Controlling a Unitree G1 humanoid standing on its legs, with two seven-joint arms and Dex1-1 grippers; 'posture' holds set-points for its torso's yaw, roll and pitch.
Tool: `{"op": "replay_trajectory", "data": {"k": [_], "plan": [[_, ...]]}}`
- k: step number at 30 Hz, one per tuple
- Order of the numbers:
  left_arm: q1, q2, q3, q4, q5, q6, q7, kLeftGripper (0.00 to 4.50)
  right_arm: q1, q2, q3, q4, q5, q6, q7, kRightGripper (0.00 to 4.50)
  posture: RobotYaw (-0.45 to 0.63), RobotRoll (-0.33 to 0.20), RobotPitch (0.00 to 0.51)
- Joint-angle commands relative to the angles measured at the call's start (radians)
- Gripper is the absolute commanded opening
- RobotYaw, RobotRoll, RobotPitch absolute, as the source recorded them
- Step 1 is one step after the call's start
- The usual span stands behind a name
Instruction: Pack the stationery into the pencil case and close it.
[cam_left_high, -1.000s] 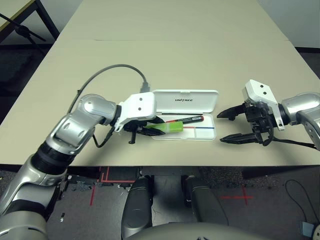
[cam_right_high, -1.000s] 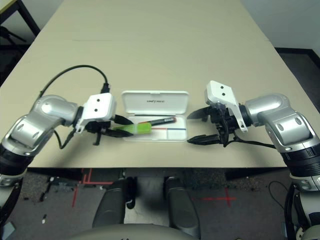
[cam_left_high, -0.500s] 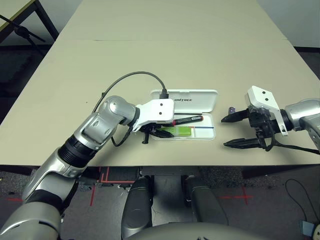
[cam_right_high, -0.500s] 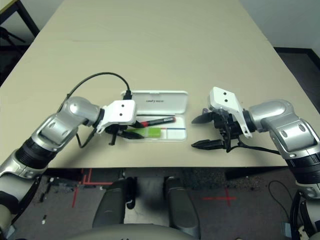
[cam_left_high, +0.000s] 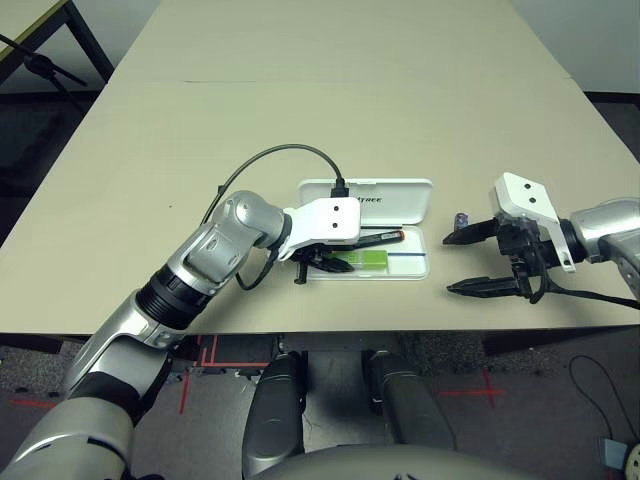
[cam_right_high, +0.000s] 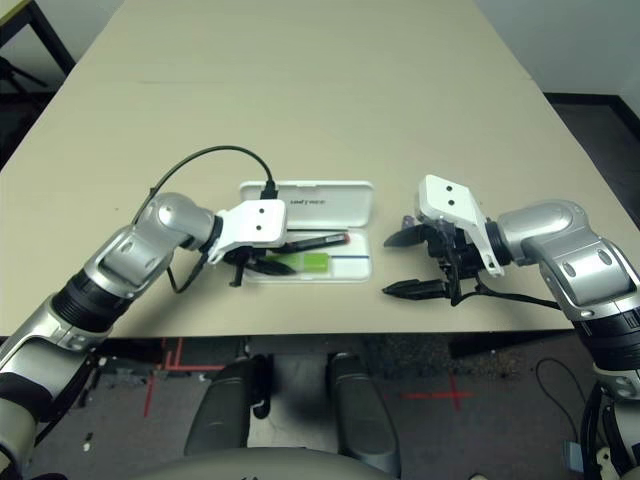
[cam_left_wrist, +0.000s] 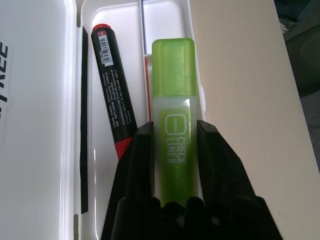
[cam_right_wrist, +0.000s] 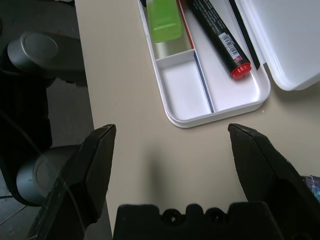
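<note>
My gripper will lower the tiny purplish block (cam_left_high: 461, 220), and the block will fit flat inside the small walled compartment (cam_left_high: 407, 265) past the highlighter, because that compartment is empty and has plenty of room.
The white pencil case (cam_left_high: 398, 196) lies open, its lid flat on the far side and its tray (cam_left_high: 412, 266) on the near side. A red marker (cam_left_high: 381, 239) rests in the tray. Beside it lies the light-green highlighter (cam_left_wrist: 172, 85), also down in the tray. My left gripper (cam_left_wrist: 173, 131) is shut on the highlighter's rear half, one finger against each side. A tiny purplish block (cam_left_high: 461, 218) sits on the table right of the case. My right gripper (cam_left_high: 450, 264) hovers open just right of the case, its far finger next to the block.
A black cable (cam_left_high: 270, 160) loops from my left wrist over the table left of the case. The table's near edge (cam_left_high: 400, 330) runs close below the case and both grippers. Bare tabletop stretches beyond the case.
My left gripper carried the highlighter rightward from the case's left end into the tray. The right gripper drew back slightly to the right, uncovering the purplish block.
</note>
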Motion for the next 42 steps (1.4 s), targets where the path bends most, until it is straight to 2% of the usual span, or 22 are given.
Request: {"op": "replay_trajectory", "data": {"k": [1, 5, 6, 14, 19, 26, 29, 34, 39, 42], "plan": [[0.005, 0.021, 0.018, -0.049, -0.021, 0.022, -0.022, 2.82, -0.006, 0.003, 0.005, 0.008, -0.008, -0.009, 0.002, 4.5, -0.03, 0.0, 0.194], [0.015, 0.053, 0.053, -0.076, -0.048, 0.032, -0.033, 4.43, -0.018, 0.009, 0.01, 0.024, -0.015, -0.015, 0.007, 4.5, -0.02, 0.0, 0.192], [0.021, 0.07, 0.071, -0.088, -0.06, 0.032, -0.039, 4.47, -0.023, 0.01, 0.012, 0.03, -0.017, -0.017, 0.009, 4.5, -0.02, 0.0, 0.192], [0.08, 0.194, 0.192, -0.178, -0.146, 0.049, -0.079, 4.47, -0.048, 0.014, 0.017, 0.073, -0.028, -0.033, 0.019, 4.5, -0.01, 0.0, 0.183], [0.153, 0.306, 0.325, -0.26, -0.211, 0.072, -0.079, 4.47, -0.061, 0.021, 0.014, 0.1, -0.032, -0.033, 0.015, 4.5, 0.0, 0.0, 0.175], [0.198, 0.324, 0.367, -0.301, -0.248, 0.084, -0.036, 4.47, -0.093, -0.004, -0.01, 0.125, -0.025, 0.016, 0.013, 4.5, 0.02, 0.0, 0.167], [0.203, 0.318, 0.36, -0.309, -0.254, 0.09, -0.018, 4.47, -0.109, -0.046, -0.022, 0.099, -0.024, 0.133, -0.022, 4.5, 0.02, 0.0, 0.167], [0.213, 0.314, 0.352, -0.32, -0.263, 0.096, 0.002, 4.47, -0.096, -0.077, -0.064, -0.04, 0.002, 0.423, -0.175, 4.5, 0.02, 0.0, 0.173], [0.223, 0.31, 0.344, -0.326, -0.27, 0.097, 0.01, 4.47, -0.087, 0.036, -0.178, -0.181, 0.011, 0.701, -0.433, 4.5, 0.01, 0.0, 0.193], [0.22, 0.299, 0.333, -0.321, -0.272, 0.095, 0.01, 4.47, -0.08, 0.164, -0.247, -0.247, -0.052, 0.856, -0.634, 4.5, -0.01, 0.0, 0.205]]}}
